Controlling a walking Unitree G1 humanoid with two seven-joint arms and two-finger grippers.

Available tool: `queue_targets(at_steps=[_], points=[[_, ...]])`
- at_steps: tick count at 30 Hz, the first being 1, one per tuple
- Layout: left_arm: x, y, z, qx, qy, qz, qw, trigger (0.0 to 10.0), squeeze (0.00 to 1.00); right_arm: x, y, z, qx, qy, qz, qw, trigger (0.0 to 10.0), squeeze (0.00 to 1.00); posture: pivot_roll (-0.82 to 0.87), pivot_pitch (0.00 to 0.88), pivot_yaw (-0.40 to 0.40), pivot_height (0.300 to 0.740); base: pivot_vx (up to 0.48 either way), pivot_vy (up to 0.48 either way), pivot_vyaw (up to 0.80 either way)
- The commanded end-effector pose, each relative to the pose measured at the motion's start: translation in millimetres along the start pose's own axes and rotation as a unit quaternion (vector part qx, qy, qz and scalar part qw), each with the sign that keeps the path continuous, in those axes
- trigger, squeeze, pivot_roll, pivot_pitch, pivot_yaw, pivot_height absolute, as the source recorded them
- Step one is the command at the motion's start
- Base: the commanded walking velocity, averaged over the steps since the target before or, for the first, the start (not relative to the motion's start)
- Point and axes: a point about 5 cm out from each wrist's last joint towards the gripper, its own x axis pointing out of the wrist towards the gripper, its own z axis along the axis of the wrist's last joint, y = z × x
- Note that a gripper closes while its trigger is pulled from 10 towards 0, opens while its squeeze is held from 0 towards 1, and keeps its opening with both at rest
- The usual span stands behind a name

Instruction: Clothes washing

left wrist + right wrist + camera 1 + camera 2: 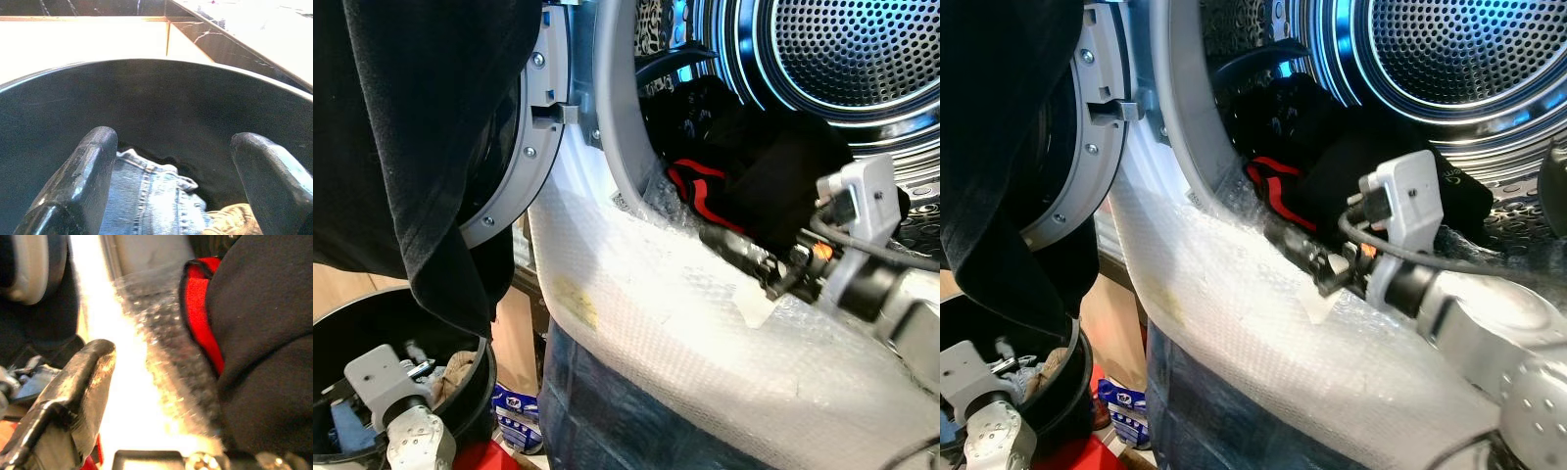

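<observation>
I expect the black garment (pixel 783 166) to bunch upward and the red trim (pixel 703 200) to lag behind when I push inward, because the trim trails loosely along the drum's rim.
The washing machine drum (pixel 842 59) stands open, and a black garment with red trim (pixel 700 186) lies at its mouth. My right gripper (pixel 715 238) reaches to the drum's lip beside that garment. It is open: one finger (pixel 73 396) shows bare over the bubble wrap, and the black cloth (pixel 264 333) covers the other side. My left gripper (pixel 173 142) hangs open inside a black basket (pixel 481 377), just above blue jeans (pixel 146 200) and a tan cloth (pixel 230 220).
Bubble wrap (pixel 685 313) covers the machine's front below the opening, with denim (pixel 607 411) under it. The round door (pixel 524 147) stands open at the left, and a large dark cloth (pixel 411 147) hangs before it. A blue-white packet (pixel 519 406) lies on the floor.
</observation>
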Motion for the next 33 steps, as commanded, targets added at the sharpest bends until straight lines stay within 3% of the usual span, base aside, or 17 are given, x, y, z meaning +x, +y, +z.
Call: queue_targets(at_steps=[1,5,10,13,15,17,20,24,28,32,33], points=[[1.1,-4.4,5,-0.003,-0.008,-0.004,1.0,10.0,0.0,-4.3,7.5,-1,-0.007,0.003,0.029,1.0,10.0,0.0,-0.2,0.0,-0.113,0.74,0.0,0.0,0.0],[2.3,-16.1,10,-0.012,-0.007,-0.028,1.0,10.0,0.0,-15.5,13.1,9,-0.034,-0.017,0.071,0.997,10.0,0.0,-0.21,0.0,-0.107,0.74,0.0,0.0,0.0],[-8.6,-27.6,2,-0.016,0.007,-0.045,0.999,10.0,0.0,-44.3,26.6,2,-0.087,0.009,0.171,0.981,10.0,0.0,-0.22,0.0,-0.116,0.74,0.0,0.0,0.0],[-10.0,-28.5,1,-0.017,0.011,-0.047,0.999,10.0,0.0,-52.3,26.8,-3,-0.09,0.025,0.185,0.978,10.0,0.0,-0.22,0.0,-0.116,0.74,0.0,0.0,0.0],[-10.5,-29.2,0,-0.017,0.013,-0.048,0.999,10.0,0.0,-52.2,22.6,-11,-0.092,0.072,0.166,0.979,10.0,0.0,-0.22,0.0,-0.117,0.74,0.0,0.0,0.0],[-10.8,-29.5,0,-0.016,0.014,-0.049,0.999,10.0,0.0,-39.0,10.3,-8,-0.08,0.053,0.104,0.99,10.0,0.0,-0.21,0.0,-0.116,0.74,0.0,0.0,0.0],[-10.5,-30.2,1,-0.017,0.014,-0.05,0.999,10.0,0.0,-36.6,12.9,-5,-0.08,0.028,0.126,0.988,10.0,0.0,-0.2,0.0,-0.115,0.74,0.0,0.0,0.0],[-10.5,-30.4,1,-0.017,0.014,-0.051,0.998,10.0,0.0,-33.5,5.1,-8,-0.082,0.018,0.09,0.992,10.0,0.0,-0.19,0.0,-0.109,0.74,0.0,0.0,0.0],[-8.7,-31.8,2,-0.016,0.015,-0.056,0.998,10.0,0.0,-18.9,-7.8,8,-0.05,-0.052,0.022,0.997,10.0,0.0,-0.19,0.0,-0.108,0.74,0.0,0.0,0.0],[-6.8,-33.6,5,-0.02,0.013,-0.054,0.998,10.0,0.0,1.0,-12.6,27,-0.053,-0.091,-0.046,0.993,10.0,0.0,-0.19,0.0,-0.109,0.74,0.0,0.0,0.0],[-7.2,-34.7,5,-0.021,0.014,-0.055,0.998,10.0,0.0,9.9,-21.9,40,-0.038,-0.121,-0.089,0.988,10.0,0.0,-0.19,0.0,-0.109,0.74,0.0,0.0,0.0]])
